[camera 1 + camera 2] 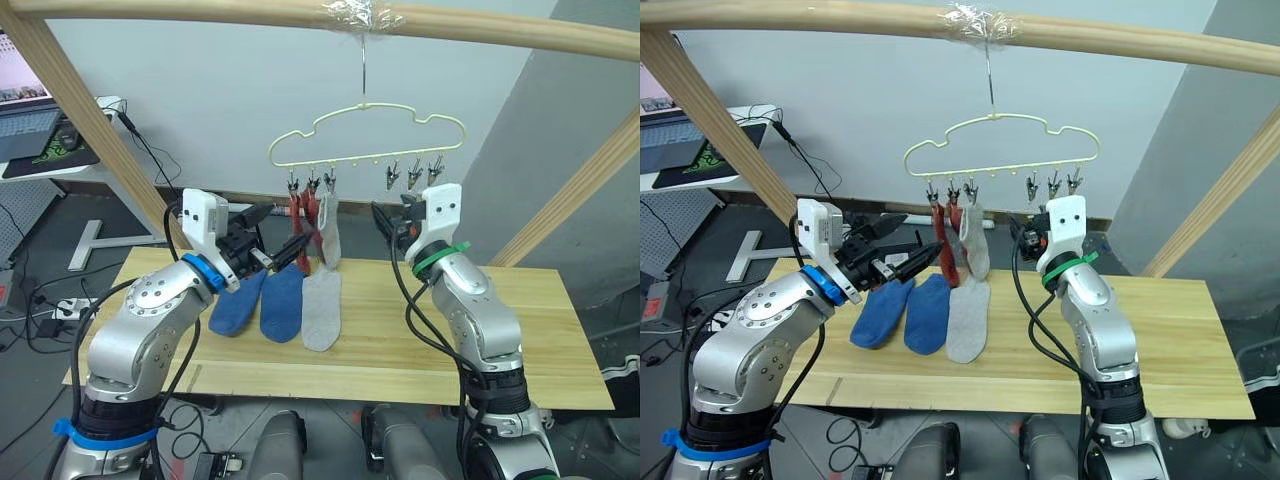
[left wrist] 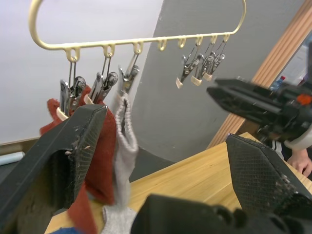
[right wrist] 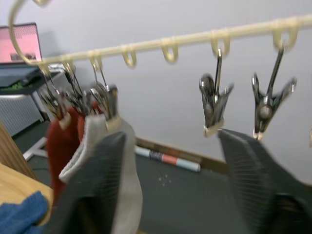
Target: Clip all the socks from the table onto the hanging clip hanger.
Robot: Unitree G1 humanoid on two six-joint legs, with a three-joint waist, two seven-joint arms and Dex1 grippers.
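My gripper will make the free metal clip (image 1: 392,177) open at the bottom when it squeezes the clip, because its two handles (image 3: 217,87) spread apart above the clip's closed tips.
The pale-yellow clip hanger (image 1: 365,130) hangs from the wooden pole. Its three left clips hold two rust-red socks (image 1: 303,222) and one grey sock (image 1: 329,238). The three right clips (image 3: 214,105) are empty. Two blue socks (image 1: 237,303) (image 1: 283,300) and a grey sock (image 1: 322,308) lie flat side by side on the table (image 1: 450,330). My left gripper (image 1: 280,232) is open just left of the hung socks, and one finger (image 2: 73,146) is close beside the red ones. My right gripper (image 1: 392,212) is open below the empty clips and holds nothing.
A round wooden pole frame (image 1: 300,12) spans overhead, with slanted legs at the left (image 1: 90,130) and right (image 1: 580,190). A desk with a laptop (image 1: 30,120) stands at the back left. Cables lie on the floor beside it.
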